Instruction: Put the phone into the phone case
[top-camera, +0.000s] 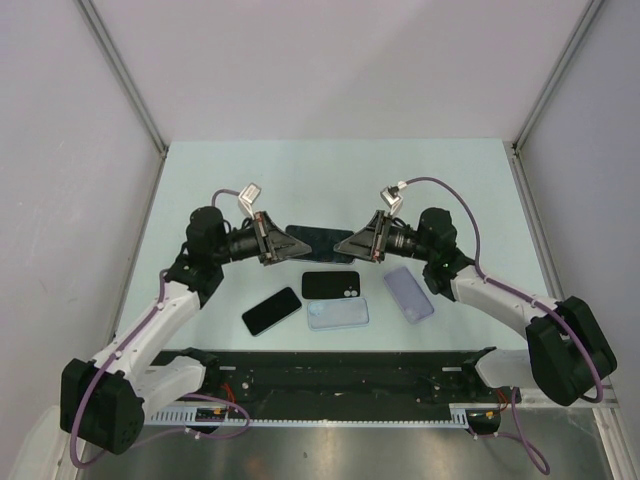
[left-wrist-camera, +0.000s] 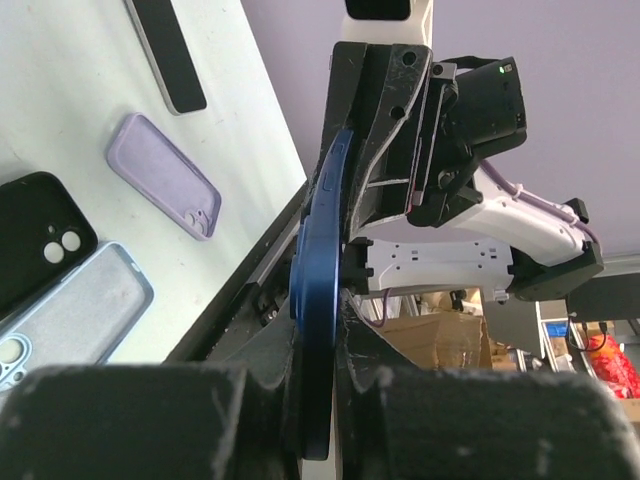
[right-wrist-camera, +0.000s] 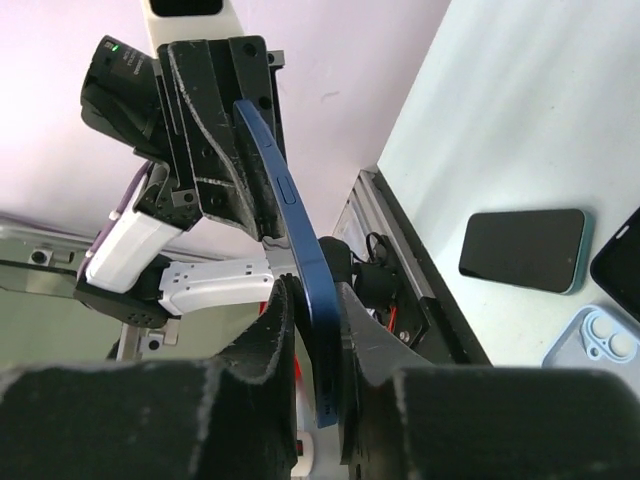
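I should open my left gripper before my right gripper lowers that end of the phone into the light blue case (top-camera: 338, 314), because my left gripper is pinching the end of the dark blue phone (top-camera: 299, 239).
A dark blue phone hangs screen-up above the table, held at both ends. My left gripper (top-camera: 276, 243) is shut on its left end, seen close in the left wrist view (left-wrist-camera: 320, 380) with the blue phone (left-wrist-camera: 318, 260) pinched between the pads. My right gripper (top-camera: 346, 245) is shut on the other end (right-wrist-camera: 318, 330), the phone (right-wrist-camera: 290, 215) running up from its fingers. Another phone (top-camera: 271, 311) lies screen-up on the table, to the front left below the arms, and also shows in the right wrist view (right-wrist-camera: 522, 250).
Three cases lie on the table under the arms: a black one (top-camera: 331, 285), a light blue one (top-camera: 337, 314) and a lilac one (top-camera: 409, 293). A black rail (top-camera: 330, 375) runs along the near edge. Walls close in the left and right sides.
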